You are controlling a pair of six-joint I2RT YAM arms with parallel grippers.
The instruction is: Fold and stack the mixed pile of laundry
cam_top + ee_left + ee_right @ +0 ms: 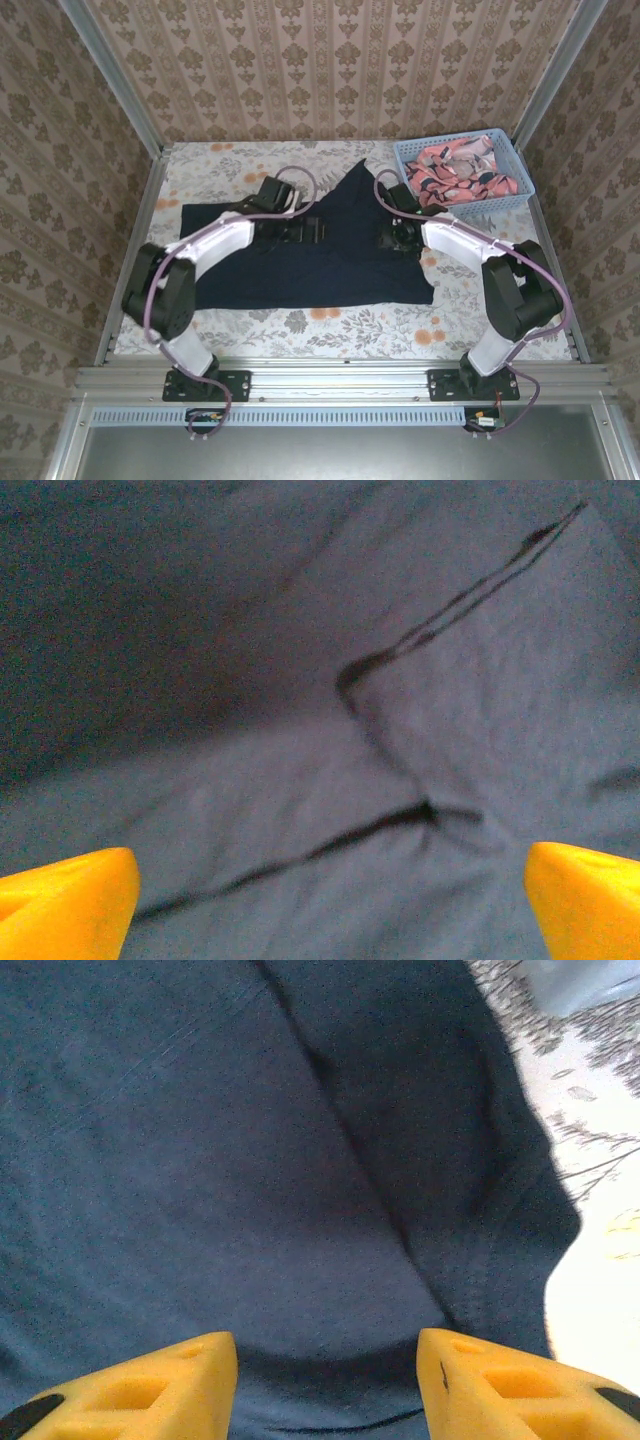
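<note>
The back edge of the navy T-shirt rises crookedly to a point (358,174). I should grip that point with my right gripper and the opposite corner (189,211) with my left gripper to make it straight.
The dark navy T-shirt (300,270) lies spread across the floral table cover, with one part drawn up into a point toward the back. My left gripper (308,228) is low over its upper middle; the left wrist view has its yellow fingers (70,900) wide apart over creased cloth (300,680), nothing between them. My right gripper (390,238) sits on the shirt's right part. Its fingers (500,1380) stand apart over the navy cloth (250,1160) near the shirt's edge. The pink patterned garment (465,170) lies bunched in the basket.
The light blue lattice basket (480,203) stands at the back right corner. Bare floral table cover (330,325) runs along the front of the shirt and to its right (600,1260). Patterned walls and metal frame posts enclose the table.
</note>
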